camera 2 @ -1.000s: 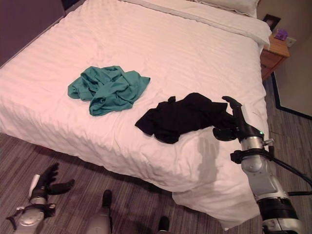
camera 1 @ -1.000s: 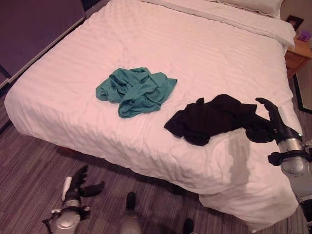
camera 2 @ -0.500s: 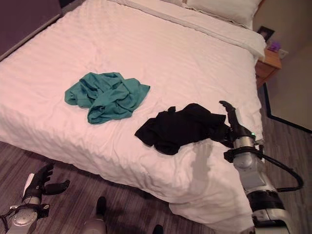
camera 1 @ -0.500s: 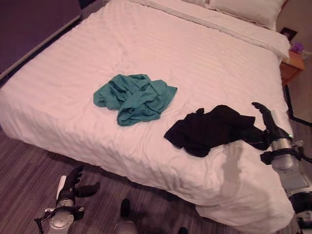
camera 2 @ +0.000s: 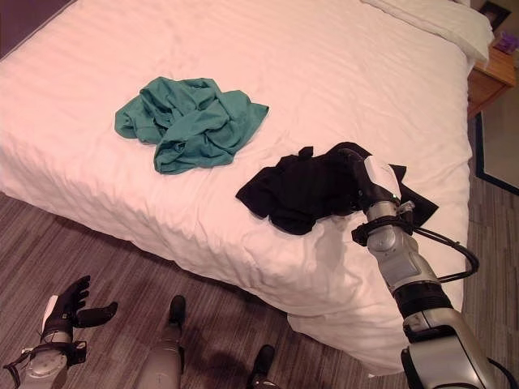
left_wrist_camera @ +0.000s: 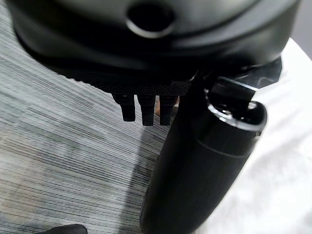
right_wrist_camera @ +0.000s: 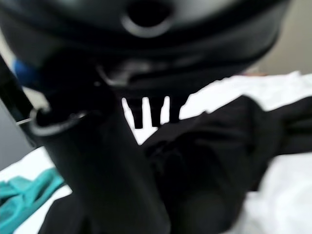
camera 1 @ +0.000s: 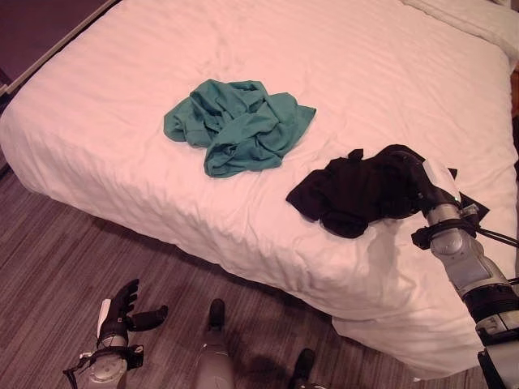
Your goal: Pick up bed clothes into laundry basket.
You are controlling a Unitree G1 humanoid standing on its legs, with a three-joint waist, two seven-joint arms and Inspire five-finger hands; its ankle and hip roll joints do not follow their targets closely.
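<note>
My gripper will carry the black garment [camera 1: 361,194] hanging in one soft bundle, because the garment lies in a loose bunch.
A crumpled black garment [camera 1: 350,191] lies near the bed's right front corner. My right hand [camera 1: 418,183] reaches in from the right and rests on its right end, white back-of-hand cover up. In the right wrist view the fingers [right_wrist_camera: 150,111] stand straight over the black cloth [right_wrist_camera: 214,161], with the thumb [right_wrist_camera: 112,170] in front, so the hand is open. A crumpled teal garment [camera 1: 240,126] lies further left, mid-bed, also seen as a teal garment [right_wrist_camera: 19,202] past the thumb. My left hand [camera 1: 120,311] hangs open low over the floor before the bed, fingers [left_wrist_camera: 145,108] straight.
The white bed [camera 1: 373,73] spans most of the view, its front edge and right corner overhanging grey striped carpet [camera 1: 57,267]. A pillow [camera 2: 438,16] lies at the far end. A wooden nightstand [camera 2: 486,77] stands beyond the bed's right side.
My right hand has gone from beside the black garment's right edge onto the cloth. The camera has shifted down and nearer. The left hand hangs as before.
</note>
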